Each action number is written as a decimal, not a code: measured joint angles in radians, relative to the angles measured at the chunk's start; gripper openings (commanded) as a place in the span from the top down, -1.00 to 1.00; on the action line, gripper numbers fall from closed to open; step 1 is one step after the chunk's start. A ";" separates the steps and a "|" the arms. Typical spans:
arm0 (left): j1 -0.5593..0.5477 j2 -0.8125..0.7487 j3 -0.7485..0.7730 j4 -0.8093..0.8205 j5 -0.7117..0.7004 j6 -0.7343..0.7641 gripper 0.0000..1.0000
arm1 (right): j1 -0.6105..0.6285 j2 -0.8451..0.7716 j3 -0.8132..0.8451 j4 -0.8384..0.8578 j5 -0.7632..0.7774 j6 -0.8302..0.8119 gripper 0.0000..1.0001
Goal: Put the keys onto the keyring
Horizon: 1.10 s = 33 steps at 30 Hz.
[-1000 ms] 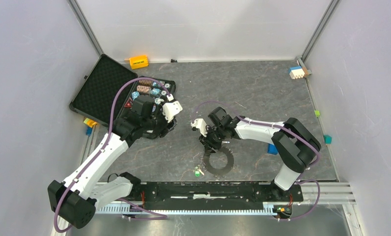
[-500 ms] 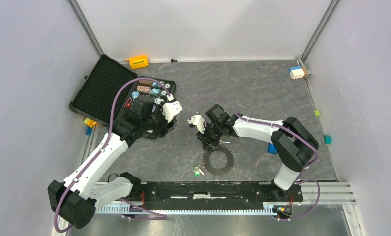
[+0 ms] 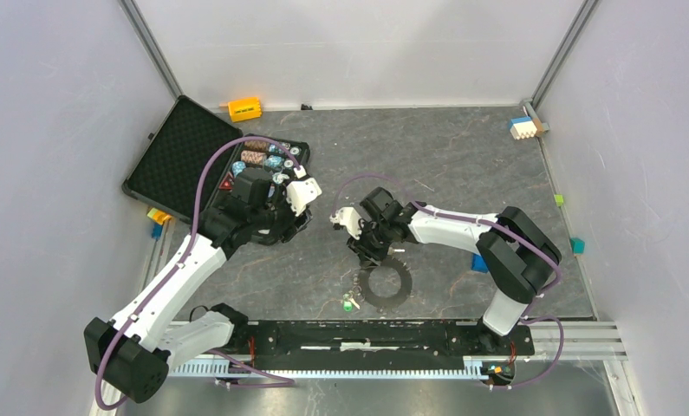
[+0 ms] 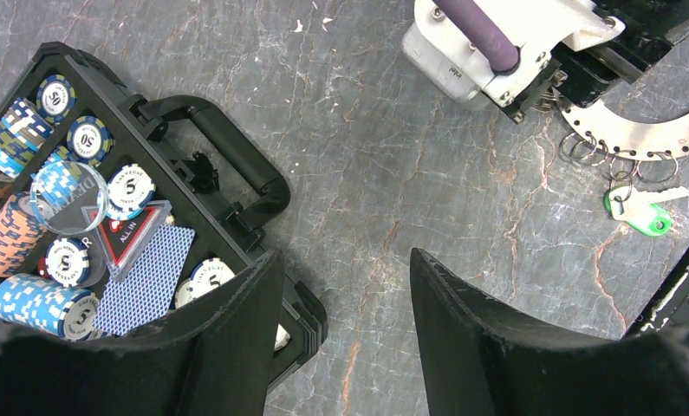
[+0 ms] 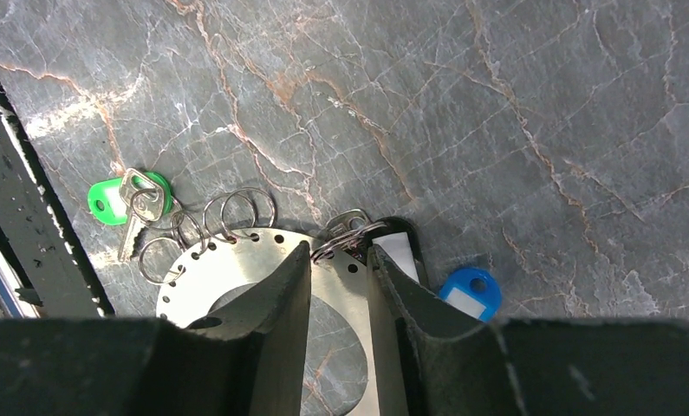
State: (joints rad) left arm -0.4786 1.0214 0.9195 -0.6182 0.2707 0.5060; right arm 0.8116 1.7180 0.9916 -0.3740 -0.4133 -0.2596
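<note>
The robot's right gripper should pick up the keyring [image 5: 299,242] [image 3: 403,294] by the split ring hooked on its edge for the left gripper to steady, as that split ring is already between the right gripper's open fingers.
The keyring [image 5: 237,282], a flat grey metal ring with small holes around its edge, lies on the marble table; it also shows in the top view [image 3: 403,287] and the left wrist view [image 4: 644,132]. Several small split rings hang from its edge holes. The green key [image 5: 108,200] hangs on one at the left edge, also seen in the top view [image 3: 347,304]. A black key with a white label [image 5: 401,246] and a blue key [image 5: 469,293] lie at the keyring's far edge. My right gripper [image 5: 339,253] is narrowly open over the keyring, a split ring [image 5: 347,235] at its tips. My left gripper [image 4: 342,260] is open and empty.
An open black case [image 3: 180,156] of poker chips [image 4: 20,299] and cards lies by my left gripper. Toy blocks sit around the edges: orange [image 3: 244,107] at the back, white and blue [image 3: 522,128] at the back right, blue [image 3: 480,262] by the right arm.
My right gripper has shifted slightly left and away from the arm bases, at the keyring's far edge. The keyring, green key and left arm have stayed put.
</note>
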 measured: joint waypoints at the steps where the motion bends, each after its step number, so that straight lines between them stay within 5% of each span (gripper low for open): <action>1: 0.000 0.000 0.000 0.000 0.000 0.000 -0.25 | 0.001 0.000 0.000 -0.002 0.002 0.000 0.29; 24: 0.001 0.000 0.000 0.000 0.001 0.000 -0.26 | 0.018 0.012 0.007 0.000 0.060 -0.025 0.57; 33: 0.002 0.000 0.000 0.000 0.001 0.000 -0.26 | 0.018 0.009 0.009 -0.001 0.054 -0.030 1.00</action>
State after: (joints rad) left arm -0.4770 1.0210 0.9195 -0.6182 0.2714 0.5060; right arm 0.8295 1.7271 1.0004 -0.3748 -0.3592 -0.2897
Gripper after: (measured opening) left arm 0.626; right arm 0.059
